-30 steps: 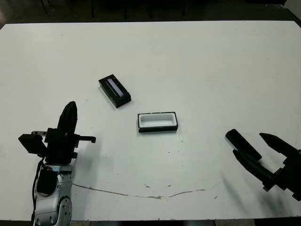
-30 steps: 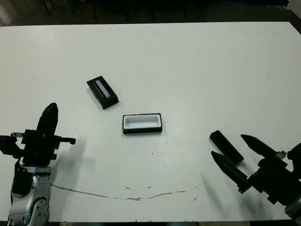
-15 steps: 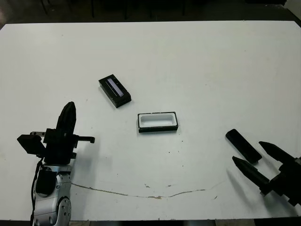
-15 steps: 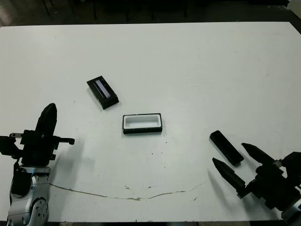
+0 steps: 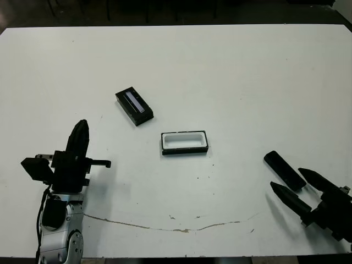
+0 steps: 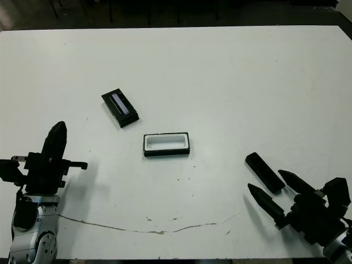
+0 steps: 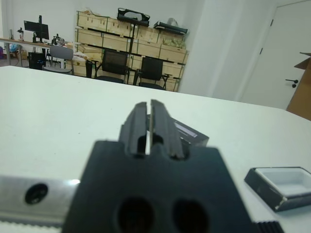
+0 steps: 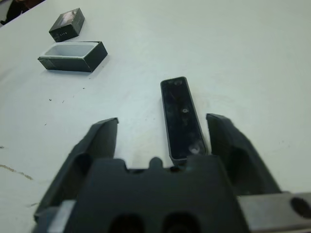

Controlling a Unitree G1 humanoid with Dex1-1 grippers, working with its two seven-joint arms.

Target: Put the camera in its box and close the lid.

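Note:
The camera's near end (image 5: 285,171) has a wide gap (image 8: 141,142) beside it, so I expect the camera to swivel flat about its far end when the robot's right gripper closes.
The camera (image 5: 284,170) is a slim black bar lying flat at the table's right front. My right gripper (image 5: 287,179) is open just in front of it, a finger on each side of its near end, touching neither side in the right wrist view (image 8: 182,116). The box (image 5: 185,151), black-walled and white-lined, sits open and empty mid-table. The lid (image 5: 134,107), a black block with a pale stripe, lies apart from it, further back and to the left. My left gripper (image 5: 81,126) is shut and holds nothing, hovering at the left front.
A thin dark crack line (image 5: 181,229) runs along the table near its front edge. Bare white table lies between the box and the camera. Beyond the table, the left wrist view shows chairs (image 7: 114,65) and shelves of crates.
My right gripper has come down closer to the table, at the camera's near end. The camera, box, lid and left arm have not moved.

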